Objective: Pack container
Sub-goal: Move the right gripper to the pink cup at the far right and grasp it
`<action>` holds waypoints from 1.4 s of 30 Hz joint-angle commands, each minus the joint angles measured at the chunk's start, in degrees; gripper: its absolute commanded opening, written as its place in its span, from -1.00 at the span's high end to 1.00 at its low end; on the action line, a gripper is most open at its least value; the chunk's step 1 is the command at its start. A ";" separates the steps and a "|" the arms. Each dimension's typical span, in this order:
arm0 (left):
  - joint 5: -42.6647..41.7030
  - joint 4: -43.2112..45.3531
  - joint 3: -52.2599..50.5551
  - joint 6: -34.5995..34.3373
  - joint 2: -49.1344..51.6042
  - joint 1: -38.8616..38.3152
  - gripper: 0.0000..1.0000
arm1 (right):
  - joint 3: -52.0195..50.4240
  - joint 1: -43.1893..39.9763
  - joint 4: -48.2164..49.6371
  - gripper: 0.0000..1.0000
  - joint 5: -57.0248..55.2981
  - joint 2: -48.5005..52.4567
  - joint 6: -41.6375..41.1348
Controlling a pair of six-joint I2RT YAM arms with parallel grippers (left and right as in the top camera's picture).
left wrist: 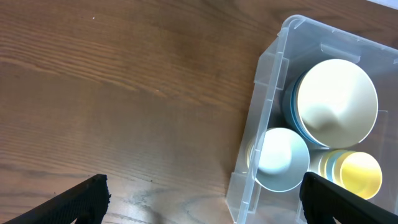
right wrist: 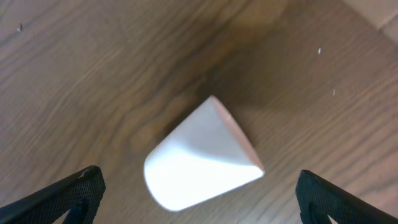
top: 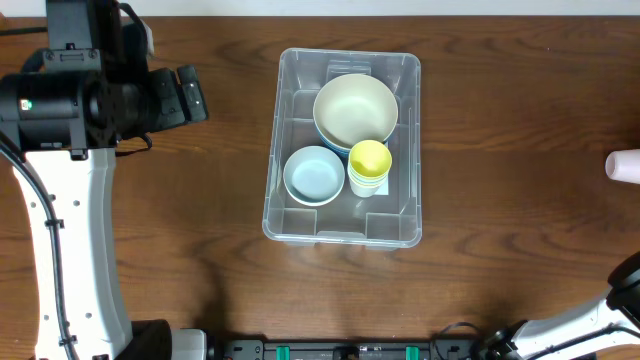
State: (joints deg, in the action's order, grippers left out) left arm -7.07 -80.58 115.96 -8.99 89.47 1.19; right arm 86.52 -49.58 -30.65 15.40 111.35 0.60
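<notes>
I go on lowering my right gripper before it closes on the cup [right wrist: 202,155], because the pale cup [top: 624,166] lies away from other things and fits between my open fingers.
The clear container [top: 344,236] sits mid-table. It holds a cream bowl [top: 355,108] stacked on a blue one, a light blue bowl [top: 313,174] and a stack of yellow cups [top: 369,165]. My left gripper [left wrist: 205,202] hovers open over the bare table just left of the container wall [left wrist: 264,99], with nothing between its fingers [left wrist: 81,199]. A pale cup [right wrist: 199,158] lies on its side on the table, also seen as the cup [top: 622,165] at the right edge of the overhead view. My right gripper [right wrist: 205,199] is open above it, one finger on each side, not touching.
The left arm [top: 70,100] fills the upper left of the overhead view. Part of the right arm [top: 625,290] shows at the lower right corner. Dark wooden table [top: 180,230] surrounds the container.
</notes>
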 commanded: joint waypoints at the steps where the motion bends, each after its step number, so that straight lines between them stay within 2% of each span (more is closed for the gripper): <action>1: 0.68 0.00 -0.13 0.17 0.00 0.20 -0.96 | 0.63 -0.79 1.66 -0.98 2.82 2.10 2.95; 11: 0.68 0.00 -0.13 0.17 0.00 0.20 -0.96 | 0.63 -0.70 4.07 -0.99 6.40 9.79 3.34; 20: 0.68 0.00 -0.13 0.17 0.00 0.20 -0.96 | 0.66 -0.66 2.89 -0.91 11.21 8.85 3.30; 21: 0.68 0.00 -0.13 0.17 0.00 0.20 -0.96 | 0.66 -0.66 2.43 -0.86 11.21 8.48 3.26; 24: 0.68 0.00 -0.13 0.17 0.00 0.20 -0.96 | 0.66 -0.61 1.27 -0.42 12.74 7.76 3.08; 26: 0.68 0.00 -0.13 0.17 0.00 0.20 -0.96 | 0.66 -0.55 0.31 -0.22 14.73 7.45 3.08; 32: 0.68 0.00 -0.13 0.17 0.00 0.20 -0.96 | 0.66 0.07 -3.08 -0.28 15.02 7.26 2.64; 37: 0.68 0.00 -0.13 0.17 0.00 0.20 -0.96 | 0.66 0.15 -5.18 0.49 15.06 7.19 2.58; 38: 0.68 0.00 -0.13 0.17 0.00 0.20 -0.96 | 0.68 0.15 -5.57 0.59 15.04 7.10 2.03; 42: 0.68 0.00 -0.13 0.17 0.00 0.20 -0.96 | 0.70 0.15 -6.21 0.78 15.02 5.57 0.07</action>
State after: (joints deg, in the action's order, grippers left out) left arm -7.07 -80.58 115.96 -8.99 89.47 1.19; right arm 86.52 -49.74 -36.60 30.02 119.94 2.15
